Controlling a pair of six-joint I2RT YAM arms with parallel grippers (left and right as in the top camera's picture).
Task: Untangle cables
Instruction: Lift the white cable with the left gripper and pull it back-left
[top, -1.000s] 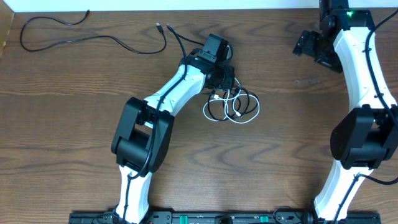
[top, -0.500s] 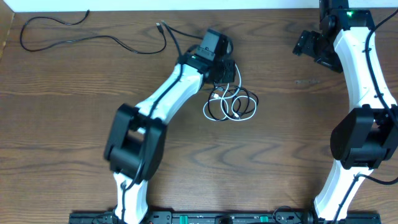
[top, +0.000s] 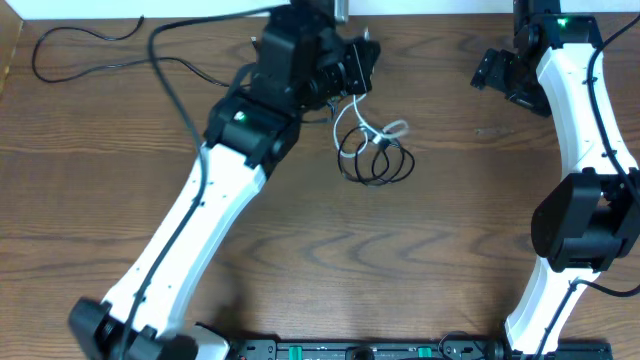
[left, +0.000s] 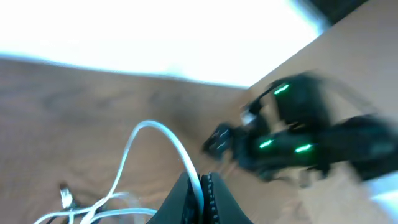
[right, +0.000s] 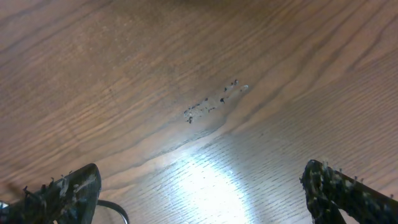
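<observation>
I should use my left gripper to move the white cable away to the open wood on its own side (top: 115, 175), because the white cable's loops (top: 378, 135) hang over the coiled black cable.
A white cable (top: 352, 113) and a black cable (top: 385, 170) hang together in a small knot of loops at the table's middle. My left gripper (top: 360, 62) is shut on the white cable and holds it raised near the far edge. In the left wrist view the white cable (left: 168, 142) arches up into the closed jaws (left: 202, 186). A second black cable (top: 120, 48) lies apart at the far left. My right gripper (top: 492, 72) is open and empty at the far right; its wrist view shows spread fingers (right: 199, 193) over bare wood.
The wooden table (top: 450, 220) ends at a white wall along the far edge. A small scuff mark (right: 214, 102) shows on the wood under the right gripper. The right arm (top: 580, 110) stands along the right side.
My left gripper has lifted and moved toward the far edge with the white cable, pulling the knot up and stretching its loops. The right arm has not moved.
</observation>
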